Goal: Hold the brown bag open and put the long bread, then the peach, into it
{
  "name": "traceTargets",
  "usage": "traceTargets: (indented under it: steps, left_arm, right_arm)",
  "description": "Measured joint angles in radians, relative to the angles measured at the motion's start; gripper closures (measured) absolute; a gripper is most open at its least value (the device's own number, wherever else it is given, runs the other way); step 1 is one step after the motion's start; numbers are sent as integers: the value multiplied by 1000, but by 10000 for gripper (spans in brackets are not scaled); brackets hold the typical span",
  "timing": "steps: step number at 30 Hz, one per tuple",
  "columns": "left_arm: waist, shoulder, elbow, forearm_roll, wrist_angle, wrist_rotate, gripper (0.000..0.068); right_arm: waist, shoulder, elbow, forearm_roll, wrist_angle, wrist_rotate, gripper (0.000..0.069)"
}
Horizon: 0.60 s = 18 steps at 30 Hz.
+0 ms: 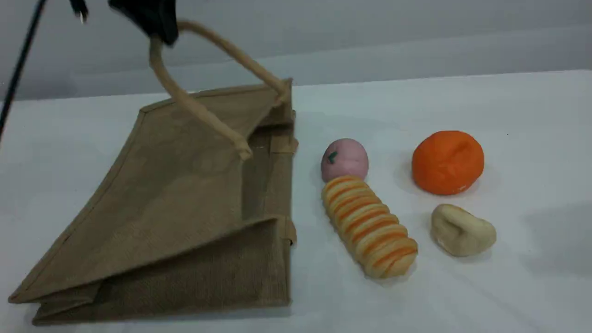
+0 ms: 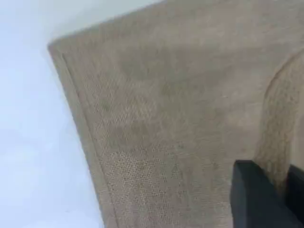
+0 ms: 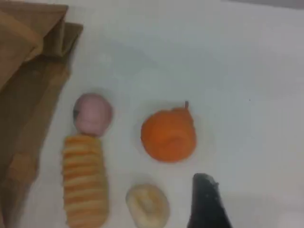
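Observation:
The brown bag (image 1: 166, 194) is lying collapsed with its side folded inward (image 1: 188, 274), so its inside should be empty when I carry the long bread in.
The brown bag (image 1: 185, 199) lies on its side at the left of the table, mouth facing right toward the food. My left gripper (image 1: 155, 21) is shut on one beige handle (image 1: 199, 108), high above the bag, pulling its upper side up. In the left wrist view the gripper (image 2: 282, 194) pinches the handle (image 2: 280, 128) over the jute wall (image 2: 166, 118). The long bread (image 1: 370, 226) lies just right of the bag's mouth, its far end touching the peach (image 1: 344, 159). My right gripper (image 3: 206, 209) hovers open above the bare table right of the food (image 3: 92, 114), holding nothing.
A bright orange ball (image 1: 447, 162) sits right of the peach, and a small beige lump (image 1: 462, 230) lies in front of it. The right wrist view shows the orange ball (image 3: 168, 135), the lump (image 3: 147, 204) and the bag's edge (image 3: 28, 95). White tabletop (image 1: 532, 286) extends to the right.

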Motion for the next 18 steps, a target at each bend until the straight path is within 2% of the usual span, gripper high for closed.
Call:
traceTargets:
  steps: [9,15,18]
  left_arm:
    - [0,0,-215,-2,172,100,581]
    - [0,1,-334,-12,181,175,581]
    - [0,1,-373,-68,177,231,581]
  right_arm:
    - [2,97,0,18,-6,-14,307]
    - [2,177,0,128,18,-137,307]
    - [5,203,1,199,28,-222,307]
